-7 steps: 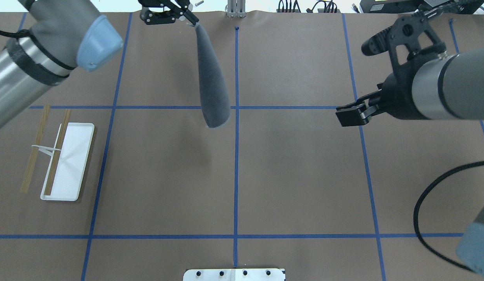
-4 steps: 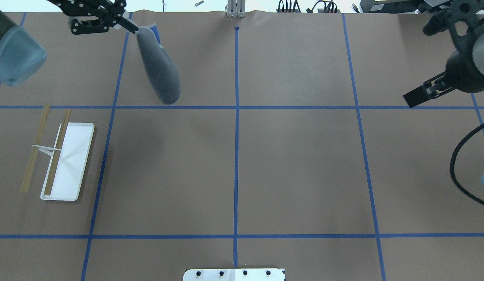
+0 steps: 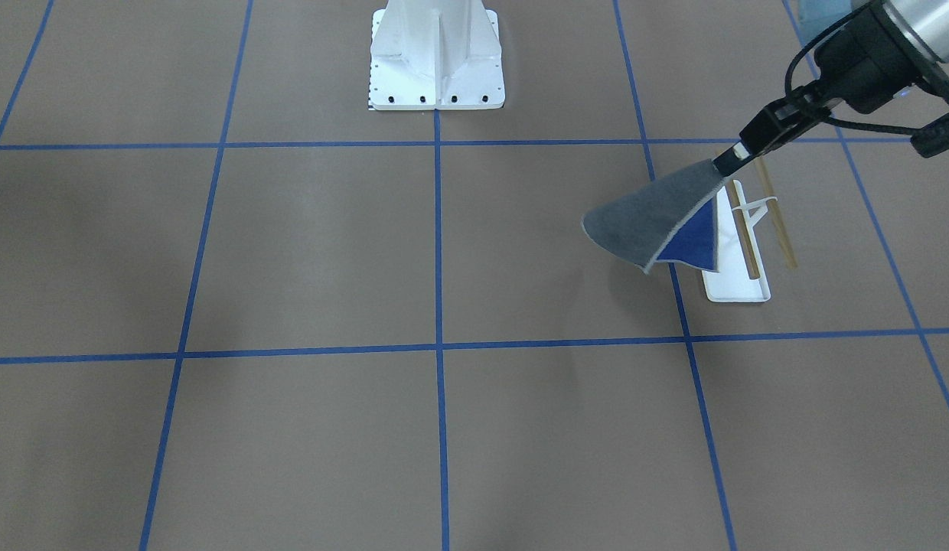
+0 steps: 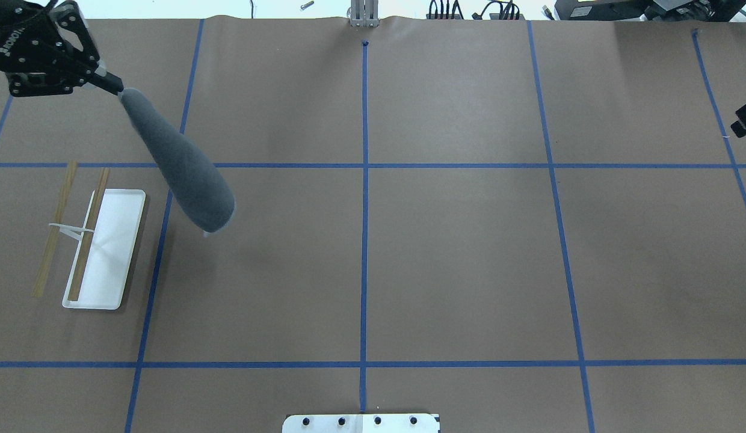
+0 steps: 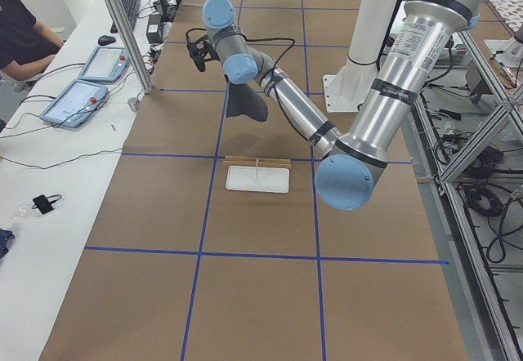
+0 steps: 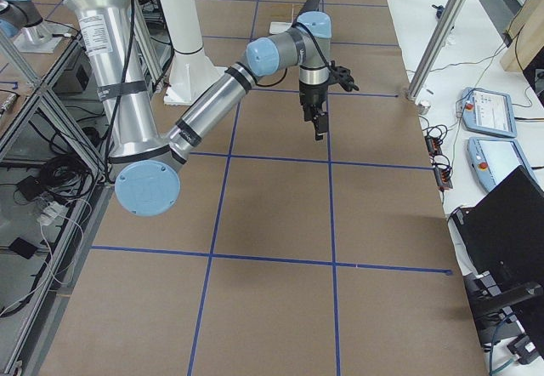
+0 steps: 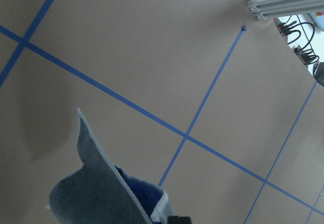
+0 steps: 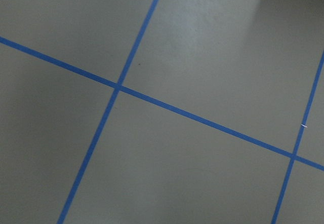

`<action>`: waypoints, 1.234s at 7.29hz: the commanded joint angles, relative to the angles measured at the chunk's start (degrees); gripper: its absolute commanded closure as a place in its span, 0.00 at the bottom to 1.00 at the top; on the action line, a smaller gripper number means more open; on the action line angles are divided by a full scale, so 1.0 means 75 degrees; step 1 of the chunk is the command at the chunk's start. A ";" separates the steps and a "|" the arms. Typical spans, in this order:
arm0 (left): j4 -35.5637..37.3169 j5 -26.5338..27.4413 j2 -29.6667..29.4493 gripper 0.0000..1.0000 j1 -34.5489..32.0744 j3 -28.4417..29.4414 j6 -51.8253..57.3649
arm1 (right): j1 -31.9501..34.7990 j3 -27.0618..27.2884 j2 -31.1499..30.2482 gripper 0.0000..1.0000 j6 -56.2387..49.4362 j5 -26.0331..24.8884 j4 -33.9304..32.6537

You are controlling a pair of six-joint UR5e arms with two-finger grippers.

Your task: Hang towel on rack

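The towel's loose end is hanging free beside the empty tan rods. My left gripper should go on pulling the towel's corner across the rods until the towel drapes there.
My left gripper (image 4: 113,85) is shut on one corner of the towel (image 4: 183,171), which hangs in the air with its dark grey side out. Its royal blue side (image 3: 692,245) shows in the front view. The towel also shows in the left wrist view (image 7: 96,201). The rack (image 4: 111,240) stands at the table's left, with a white tray base and two tan rods (image 4: 55,228). The towel hangs beside the rack (image 3: 738,287) and apart from it. Of my right gripper (image 4: 745,123) only a tip shows at the overhead view's right edge, and I cannot tell whether it is open.
The white bolted robot pedestal (image 3: 436,53) stands at the table's near middle. An aluminium post (image 4: 362,15) and cables sit at the far edge. Blue tape lines (image 4: 364,240) grid the brown table. An operator (image 5: 24,34) sits at the side bench.
My left gripper has swung the towel leftward, from the far middle to near the rack. My right arm has pulled back to the right, almost out of the overhead view.
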 commanded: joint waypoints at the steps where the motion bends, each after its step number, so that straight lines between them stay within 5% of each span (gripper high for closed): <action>1: 0.0000 -0.0093 0.0939 1.00 -0.0211 -0.0232 0.1087 | 0.0442 -0.0229 -0.0623 0.00 -0.0291 0.0094 0.0063; 4: -0.0012 -0.0093 0.1456 1.00 -0.0317 -0.0278 0.1711 | 0.0466 -0.0380 -0.0683 0.00 -0.0327 0.0141 0.0063; 9: -0.0059 -0.0069 0.3669 1.00 -0.0855 -0.0572 0.4321 | 0.0536 -0.0546 -0.0730 0.00 -0.1557 0.0176 0.0051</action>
